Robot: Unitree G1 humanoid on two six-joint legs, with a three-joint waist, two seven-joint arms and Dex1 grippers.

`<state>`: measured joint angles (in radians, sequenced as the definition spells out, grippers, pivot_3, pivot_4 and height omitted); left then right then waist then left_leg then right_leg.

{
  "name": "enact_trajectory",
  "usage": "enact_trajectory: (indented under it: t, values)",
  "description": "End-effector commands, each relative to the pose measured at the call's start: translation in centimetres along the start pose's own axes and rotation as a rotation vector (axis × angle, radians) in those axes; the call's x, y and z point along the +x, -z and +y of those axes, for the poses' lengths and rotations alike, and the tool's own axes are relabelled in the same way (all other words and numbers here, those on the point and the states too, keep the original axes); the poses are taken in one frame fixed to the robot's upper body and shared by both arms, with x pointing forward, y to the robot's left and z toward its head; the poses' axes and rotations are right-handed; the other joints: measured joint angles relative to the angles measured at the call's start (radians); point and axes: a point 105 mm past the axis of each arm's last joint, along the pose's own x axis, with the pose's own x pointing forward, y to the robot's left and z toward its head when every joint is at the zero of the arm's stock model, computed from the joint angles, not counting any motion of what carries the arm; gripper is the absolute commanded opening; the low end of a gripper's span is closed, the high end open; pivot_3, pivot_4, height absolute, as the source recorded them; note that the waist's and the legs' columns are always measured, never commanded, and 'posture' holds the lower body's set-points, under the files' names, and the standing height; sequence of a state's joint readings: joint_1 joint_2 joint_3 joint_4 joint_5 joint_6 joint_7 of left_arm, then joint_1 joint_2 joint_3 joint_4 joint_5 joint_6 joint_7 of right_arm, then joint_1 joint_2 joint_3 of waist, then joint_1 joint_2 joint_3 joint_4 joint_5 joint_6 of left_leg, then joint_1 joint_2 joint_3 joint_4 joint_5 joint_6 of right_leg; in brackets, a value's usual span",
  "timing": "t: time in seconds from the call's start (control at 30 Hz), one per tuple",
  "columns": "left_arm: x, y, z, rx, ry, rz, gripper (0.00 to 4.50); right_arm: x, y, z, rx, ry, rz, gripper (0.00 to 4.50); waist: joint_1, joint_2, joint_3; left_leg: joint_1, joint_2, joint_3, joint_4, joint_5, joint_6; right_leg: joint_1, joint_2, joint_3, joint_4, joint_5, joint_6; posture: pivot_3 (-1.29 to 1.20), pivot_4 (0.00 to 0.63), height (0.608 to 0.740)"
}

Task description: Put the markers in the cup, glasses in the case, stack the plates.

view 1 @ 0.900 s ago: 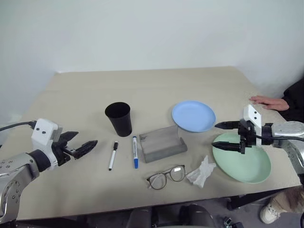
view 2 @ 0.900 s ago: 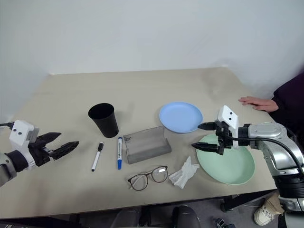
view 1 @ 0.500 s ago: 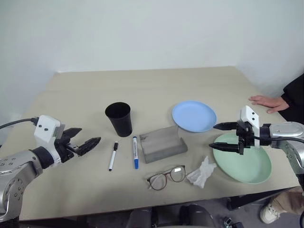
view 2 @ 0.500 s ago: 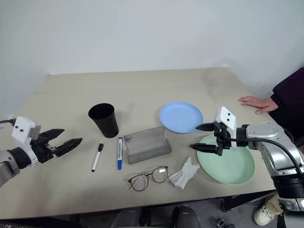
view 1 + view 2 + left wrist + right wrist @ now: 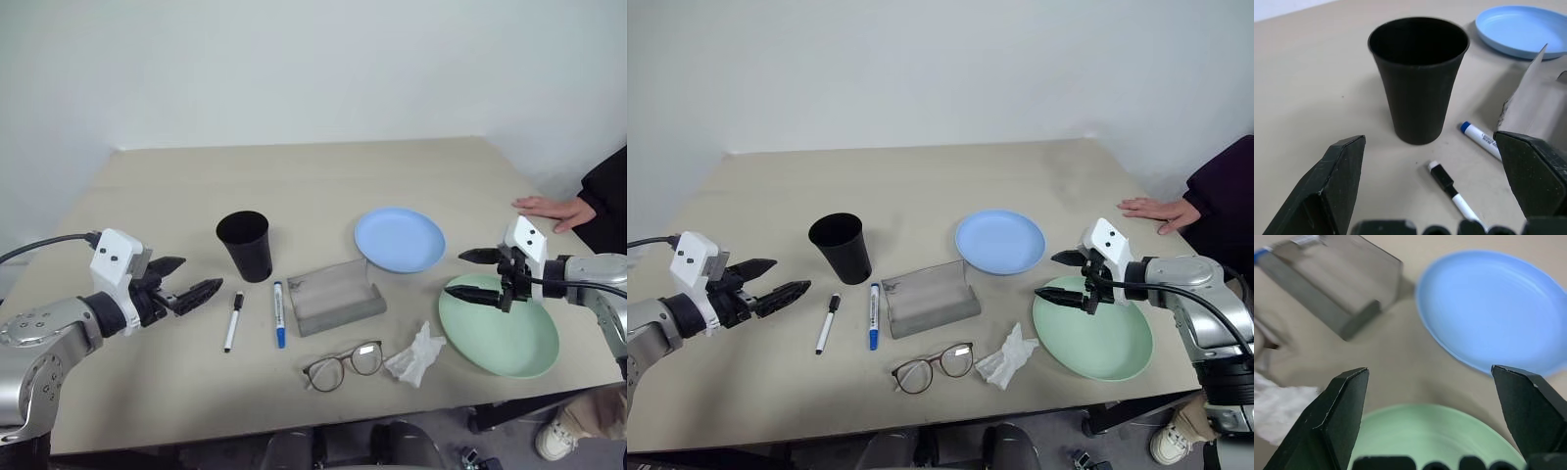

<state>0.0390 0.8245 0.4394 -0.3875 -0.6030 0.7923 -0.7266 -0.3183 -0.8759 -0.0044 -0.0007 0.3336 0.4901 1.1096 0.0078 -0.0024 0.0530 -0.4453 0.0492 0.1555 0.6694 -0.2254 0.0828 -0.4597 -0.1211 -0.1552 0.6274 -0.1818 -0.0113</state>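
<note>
The crumpled white tissue (image 5: 414,357) is gathered together by creased folds (image 5: 422,346), so I expect it to stay bunched in one piece rather than open flat when I lift it.
The black cup (image 5: 245,245) stands upright left of centre on the table. Two markers lie in front of it, a black-capped one (image 5: 233,320) and a blue-capped one (image 5: 279,313). The grey case (image 5: 335,297) lies open beside them, with the glasses (image 5: 342,364) nearer the front edge. The blue plate (image 5: 400,239) and the mint green plate (image 5: 500,325) lie apart on the right. My left gripper (image 5: 201,274) hovers open just left of the markers, pointing at the cup (image 5: 1419,78). My right gripper (image 5: 455,274) hangs open over the green plate's left rim, facing the blue plate (image 5: 1493,308).
A crumpled white tissue (image 5: 416,354) lies between the glasses and the green plate. A person's hand (image 5: 549,209) rests on the table's far right edge. The beige table (image 5: 313,176) has bare room at the back and on the left.
My left gripper has moved right, closer to the cup and the black-capped marker. My right gripper has drawn slightly back to the right over the green plate. Both stayed open.
</note>
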Motion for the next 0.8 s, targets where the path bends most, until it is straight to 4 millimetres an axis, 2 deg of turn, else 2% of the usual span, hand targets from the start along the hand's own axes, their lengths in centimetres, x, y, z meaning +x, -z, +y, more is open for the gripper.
enact_trajectory:
  t: [0.03,0.13,0.23,0.5,0.63,0.8]
  values:
    - [0.4,-1.5,-0.5,0.054,0.032,-0.041,4.45,-1.6,0.1,-1.0,-0.006,0.069,0.014,4.35,0.001,0.0,0.0,0.0,0.0,0.0,0.0,0.0,0.0,0.0,0.0,0.0,0.0,0.0,0.0,0.0,0.0,0.7]
    - [1.0,-1.6,-0.7,0.052,0.052,-0.05,4.45,-2.6,1.7,-1.9,0.029,0.129,0.065,4.35,0.0,0.0,0.0,0.0,0.0,0.0,0.0,0.0,0.0,0.0,0.0,0.0,0.0,0.0,0.0,0.0,0.0,0.7]
    - [1.4,-1.5,-0.7,0.051,0.061,-0.051,4.45,-3.6,2.5,-2.5,0.061,0.161,0.083,4.35,-0.001,0.001,0.0,0.0,0.0,0.001,0.001,0.0,0.0,0.001,0.001,0.0,0.0,0.0,0.0,0.0,0.0,0.7]
    - [2.1,-1.5,-1.1,0.039,0.107,-0.074,4.45,-7.4,6.0,-4.6,0.192,0.292,0.148,4.35,-0.001,0.001,0.0,0.0,0.0,0.0,0.004,0.0,0.0,0.001,0.001,0.0,0.002,0.0,0.0,0.0,0.0,0.7]
    - [2.1,-1.7,-1.6,0.031,0.148,-0.1,4.45,-9.4,8.5,-5.4,0.314,0.355,0.189,4.35,-0.001,0.001,0.0,0.0,0.0,0.0,0.005,0.0,0.0,0.001,0.001,0.0,0.002,0.001,0.001,0.0,0.0,0.7]
    - [1.5,-2.3,-1.8,0.031,0.191,-0.153,4.45,-10.1,10.9,-5.4,0.475,0.385,0.219,4.35,-0.001,0.002,0.0,0.0,0.0,0.0,0.007,0.0,0.0,0.002,0.001,0.0,0.002,0.001,0.002,0.0,0.0,0.7]
